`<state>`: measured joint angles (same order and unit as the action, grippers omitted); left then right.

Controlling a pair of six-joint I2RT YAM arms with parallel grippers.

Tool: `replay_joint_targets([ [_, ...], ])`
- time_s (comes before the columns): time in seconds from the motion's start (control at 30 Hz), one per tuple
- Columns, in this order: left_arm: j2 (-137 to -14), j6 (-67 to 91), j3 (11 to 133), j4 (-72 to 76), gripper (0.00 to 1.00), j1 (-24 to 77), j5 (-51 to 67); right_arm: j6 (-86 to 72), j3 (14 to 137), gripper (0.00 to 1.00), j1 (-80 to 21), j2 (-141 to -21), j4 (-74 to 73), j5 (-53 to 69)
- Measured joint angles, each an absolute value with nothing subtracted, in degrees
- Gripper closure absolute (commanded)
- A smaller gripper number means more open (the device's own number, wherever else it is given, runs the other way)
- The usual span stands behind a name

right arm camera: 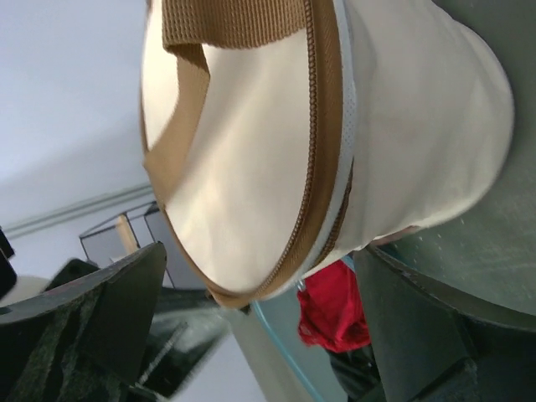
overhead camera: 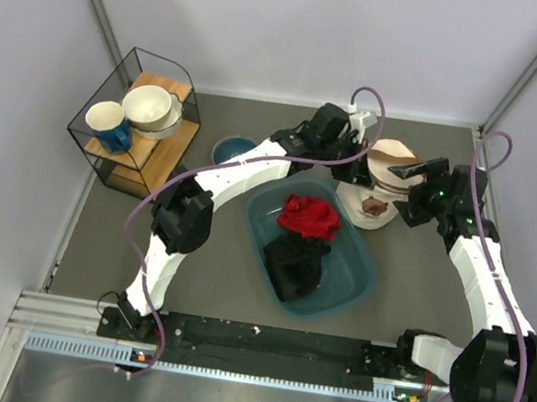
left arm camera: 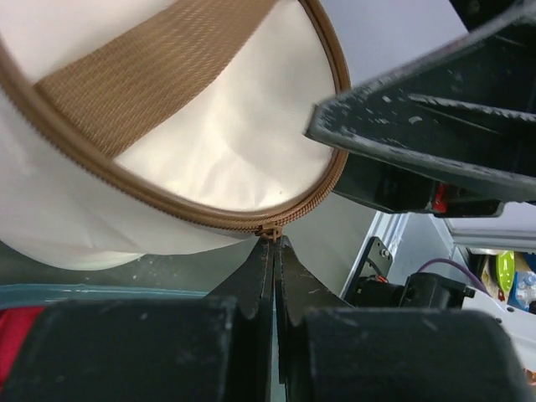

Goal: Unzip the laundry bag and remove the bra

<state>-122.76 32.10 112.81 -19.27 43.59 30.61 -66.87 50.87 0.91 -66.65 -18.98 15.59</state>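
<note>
The laundry bag (overhead camera: 374, 197) is leaning, and my right gripper is open around it. My left gripper should gently bring the bag upright, and my right gripper should grip the brown zippered rim (overhead camera: 394, 159) tightly.
The cream laundry bag (overhead camera: 385, 178) with its brown strap and zipper band stands at the back right, beside the teal tub. My left gripper (overhead camera: 362, 162) is at its left side. In the left wrist view the left gripper (left arm camera: 274, 239) is shut on the small brown zipper pull (left arm camera: 270, 231) at the bag's rim (left arm camera: 209, 213). My right gripper (overhead camera: 412, 170) is open, with one finger (right arm camera: 92, 318) on each side of the bag (right arm camera: 251, 167), not squeezing it. The zipper band (right arm camera: 322, 167) runs round the lid. The bra is hidden.
A teal tub (overhead camera: 362, 286) at the centre holds a red cloth (overhead camera: 309, 215) and a black cloth (overhead camera: 294, 266). A wire rack (overhead camera: 138, 126) with a blue mug and white bowls stands at the back left. A small blue bowl (overhead camera: 233, 147) sits near it.
</note>
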Motion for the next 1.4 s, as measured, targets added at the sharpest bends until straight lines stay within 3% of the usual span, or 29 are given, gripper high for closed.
replay_joint_targets([
  [0.07,-122.76,32.49,112.81,-19.16,1.00,44.25,30.63,-68.53,50.87,0.22,0.36,-67.22,-16.97,14.24],
  [0.1,-122.76,32.67,112.81,-19.07,1.00,44.51,30.63,-68.95,50.85,0.35,0.03,-67.57,-16.12,13.91],
  [0.17,-122.76,32.88,112.81,-18.92,1.00,44.88,30.68,-69.73,50.59,0.51,-0.56,-68.69,-14.22,12.97],
  [0.2,-122.76,32.91,112.81,-18.83,1.00,45.06,30.72,-70.13,50.59,0.71,-0.69,-69.36,-13.69,12.49],
  [0.27,-122.76,32.88,112.81,-18.65,1.00,45.17,30.81,-70.65,50.59,0.93,-0.73,-70.70,-12.88,11.46],
  [0.3,-122.76,32.86,112.81,-18.57,1.00,45.17,30.85,-70.26,50.59,1.00,-0.75,-71.00,-12.78,11.22],
  [0.53,-122.76,31.00,112.81,-19.25,1.00,45.01,30.72,-65.25,51.55,1.00,-0.69,-71.50,-12.40,11.03],
  [0.9,-122.74,28.88,112.81,-19.79,1.00,40.29,32.53,-45.93,63.88,1.00,8.58,-83.37,-18.44,32.71],
  [1.4,-122.74,27.94,112.81,-21.23,1.00,34.04,38.70,-33.67,66.83,1.00,9.13,-82.67,-25.63,40.42],
])
